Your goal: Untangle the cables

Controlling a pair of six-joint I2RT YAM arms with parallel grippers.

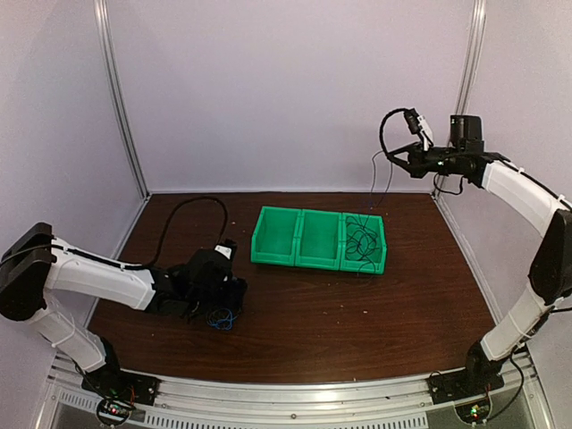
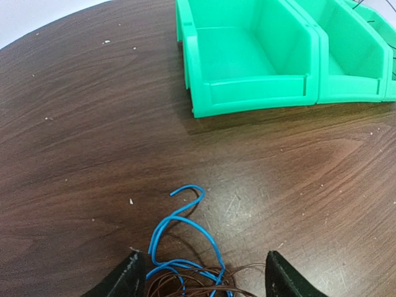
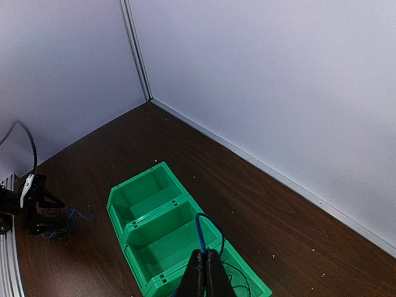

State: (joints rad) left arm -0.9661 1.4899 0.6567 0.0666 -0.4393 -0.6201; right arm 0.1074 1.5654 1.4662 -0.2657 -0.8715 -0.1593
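The blue cable (image 1: pixel 373 173) hangs down into the rightmost bin (image 1: pixel 363 242), away from the small tangle, so the robot's right gripper should keep moving down to that bin and let go there.
A small tangle of blue and brown cables (image 2: pixel 192 260) lies on the dark wooden table between the open fingers of my left gripper (image 2: pixel 201 281), which sits low over it; the bunch shows in the top view (image 1: pixel 221 317) too. My right gripper (image 3: pixel 206 272) is raised high above the green bins and is shut on a blue cable (image 3: pixel 207 232) that loops up from its tips. In the top view a thin cable (image 1: pixel 374 183) hangs from the right gripper (image 1: pixel 393 159) down into the rightmost bin, where several dark cables (image 1: pixel 361 237) lie.
Three joined green bins (image 1: pixel 295 241) stand mid-table; the left and middle ones (image 3: pixel 154 216) hold nothing. A thick black hose (image 1: pixel 192 210) arcs behind the left arm. White walls and metal posts close off the back and sides.
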